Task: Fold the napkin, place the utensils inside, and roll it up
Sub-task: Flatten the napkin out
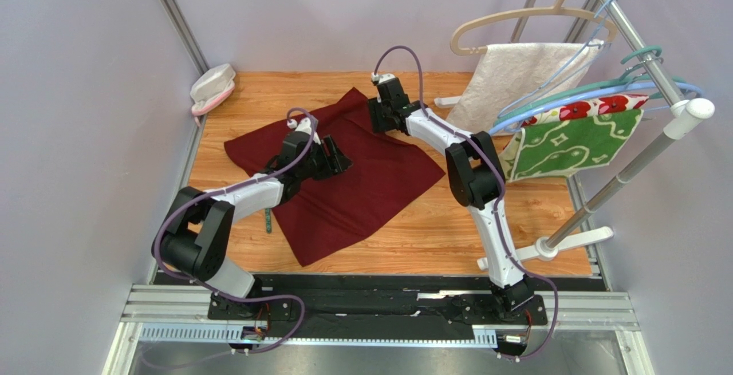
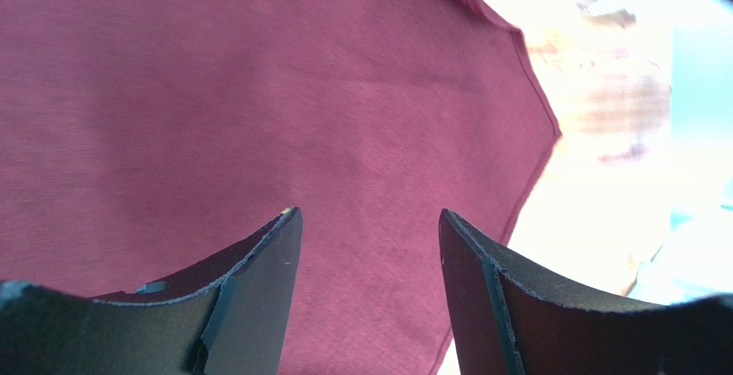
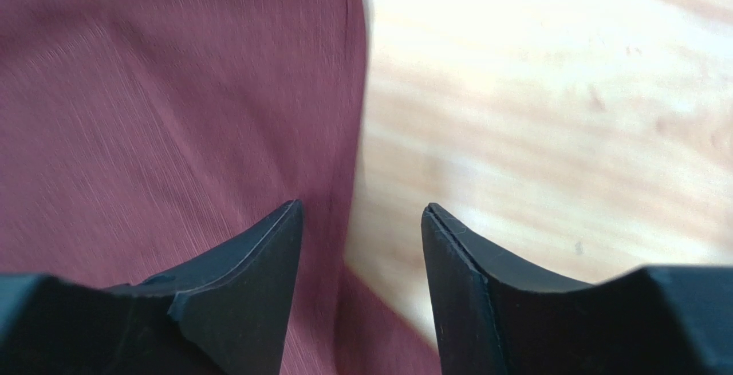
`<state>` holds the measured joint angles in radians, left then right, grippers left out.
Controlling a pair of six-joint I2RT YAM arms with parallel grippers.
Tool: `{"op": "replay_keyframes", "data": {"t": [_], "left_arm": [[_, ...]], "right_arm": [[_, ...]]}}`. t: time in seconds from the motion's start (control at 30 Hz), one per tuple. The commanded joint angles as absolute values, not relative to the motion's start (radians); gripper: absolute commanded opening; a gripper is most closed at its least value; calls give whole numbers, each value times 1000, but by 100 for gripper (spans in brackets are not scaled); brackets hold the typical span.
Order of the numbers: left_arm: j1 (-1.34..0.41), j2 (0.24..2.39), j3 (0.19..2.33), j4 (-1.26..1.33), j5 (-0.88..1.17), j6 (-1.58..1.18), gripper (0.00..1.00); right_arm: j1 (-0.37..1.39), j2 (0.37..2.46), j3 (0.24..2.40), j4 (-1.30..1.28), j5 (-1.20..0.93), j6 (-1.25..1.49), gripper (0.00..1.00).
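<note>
My right gripper is beside the napkin's edge, which buckles into a fold, so it should press the napkin near its far corner and smooth it flat before folding.
The dark red napkin lies spread flat on the wooden table. My left gripper hovers over the napkin's middle, open and empty; in the left wrist view its gripper has only cloth under it. My right gripper is at the napkin's far edge, open and empty; in the right wrist view its gripper straddles the hem between cloth and bare wood. A teal-green utensil lies beside the napkin's left edge, partly hidden by my left arm. The silvery utensil is out of view.
A clothes rack stands at the right with hangers, a white textured towel and a green and red floral cloth. Its white foot rests on the table's right front. A pink and white object sits at the back left corner.
</note>
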<state>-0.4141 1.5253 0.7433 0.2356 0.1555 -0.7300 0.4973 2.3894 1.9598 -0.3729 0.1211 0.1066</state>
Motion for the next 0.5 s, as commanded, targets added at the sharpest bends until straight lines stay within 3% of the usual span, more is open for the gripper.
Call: {"op": "replay_keyframes", "data": {"t": [0.0,0.3,0.47], "left_arm": [[-459,1549,704,348,147,-750,68],[-495,1621,612,419,189,-841,67],[-525,1617,585,419,189,-856,67]], "right_arm": [[465,2447,2077,-264,40,152,57],[443,2644,2425,-437,23,209,57],[436,2648,2433,-463,17,238,57]]}}
